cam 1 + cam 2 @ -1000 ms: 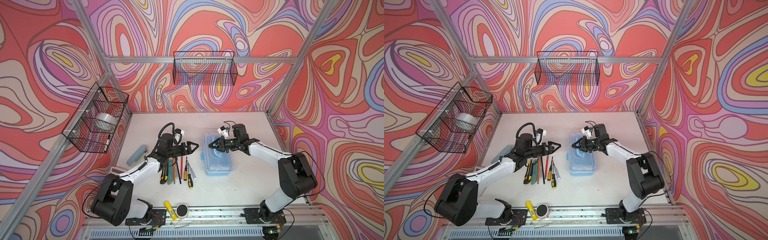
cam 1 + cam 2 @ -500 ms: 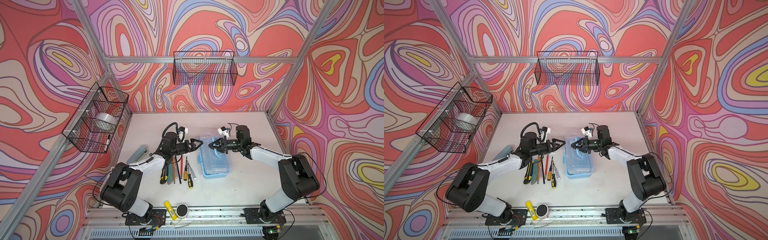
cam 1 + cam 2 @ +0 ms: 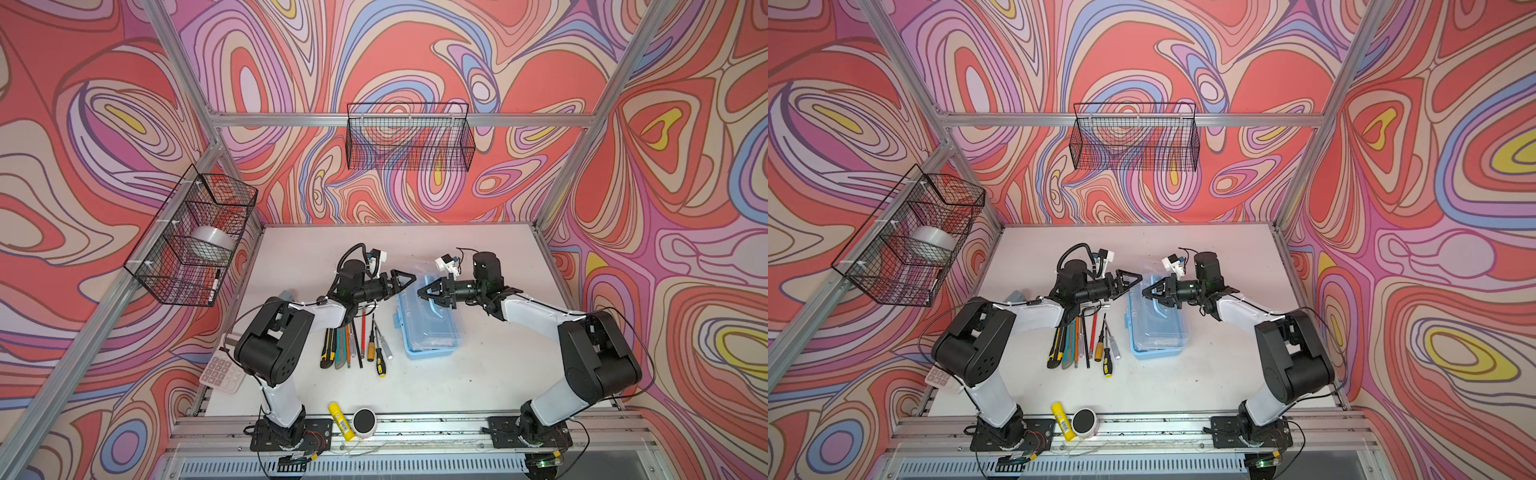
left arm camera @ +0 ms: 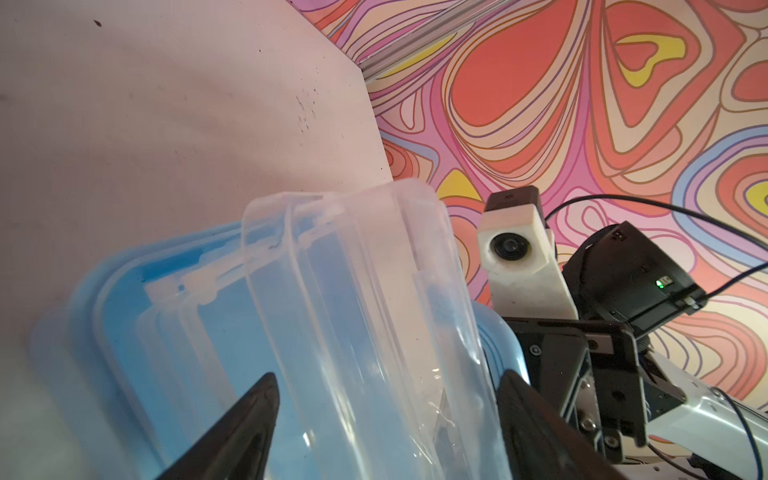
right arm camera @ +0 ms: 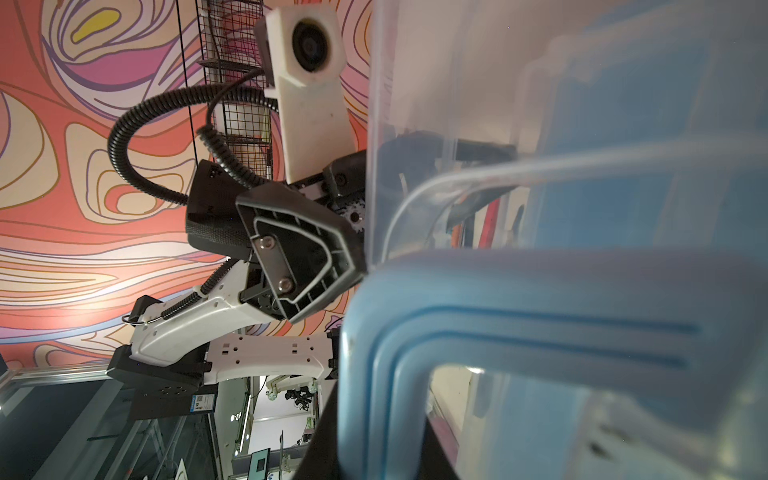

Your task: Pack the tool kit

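The clear lid's swing open is blocked by my right gripper on the blue handle. My right gripper should move back while my left gripper pushes the lid's raised edge over.
The tool kit's light-blue case lies at mid-table. Its clear lid is tilted up off the blue base. My right gripper is shut on the lid's blue handle. My left gripper is open at the case's far left corner, and the raised lid's edge passes between its fingertips. Screwdrivers and utility knives lie in a row on the table left of the case, partly under the left arm.
A white calculator lies at the table's left edge. A yellow glue stick and a round black-topped puck sit on the front rail. Wire baskets hang on the back wall and left wall.
My left gripper has moved right, up to the case's lid, and its arm has reached out away from its base. The right gripper has stayed shut on the handle and barely moved.
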`<action>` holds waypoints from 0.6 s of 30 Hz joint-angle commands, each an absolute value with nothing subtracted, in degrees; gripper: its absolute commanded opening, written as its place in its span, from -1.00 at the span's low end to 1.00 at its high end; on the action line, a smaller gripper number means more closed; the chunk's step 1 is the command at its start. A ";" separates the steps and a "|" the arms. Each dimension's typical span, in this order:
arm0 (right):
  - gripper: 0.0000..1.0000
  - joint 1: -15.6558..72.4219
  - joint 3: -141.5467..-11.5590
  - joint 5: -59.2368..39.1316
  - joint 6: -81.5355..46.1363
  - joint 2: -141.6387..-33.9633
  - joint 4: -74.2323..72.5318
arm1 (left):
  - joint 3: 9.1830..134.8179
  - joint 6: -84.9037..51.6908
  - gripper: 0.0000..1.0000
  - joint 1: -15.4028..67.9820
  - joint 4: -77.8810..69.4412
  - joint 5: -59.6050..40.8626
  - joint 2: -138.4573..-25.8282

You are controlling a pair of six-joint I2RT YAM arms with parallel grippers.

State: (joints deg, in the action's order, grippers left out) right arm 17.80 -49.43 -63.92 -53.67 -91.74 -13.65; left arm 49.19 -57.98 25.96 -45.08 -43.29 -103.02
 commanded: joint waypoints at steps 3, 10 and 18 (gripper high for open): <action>-0.76 17.79 -50.23 -62.86 -46.18 -90.46 -9.73 | 50.71 -62.64 0.63 26.37 -52.73 -44.48 -104.69; 0.21 17.58 -53.46 -54.96 -36.73 -87.53 4.68 | 50.65 -64.16 0.62 26.41 -53.56 -43.77 -104.30; 0.24 16.90 -53.92 -40.24 -32.08 -79.94 15.99 | 51.73 -64.12 0.61 27.59 -51.72 -43.11 -103.11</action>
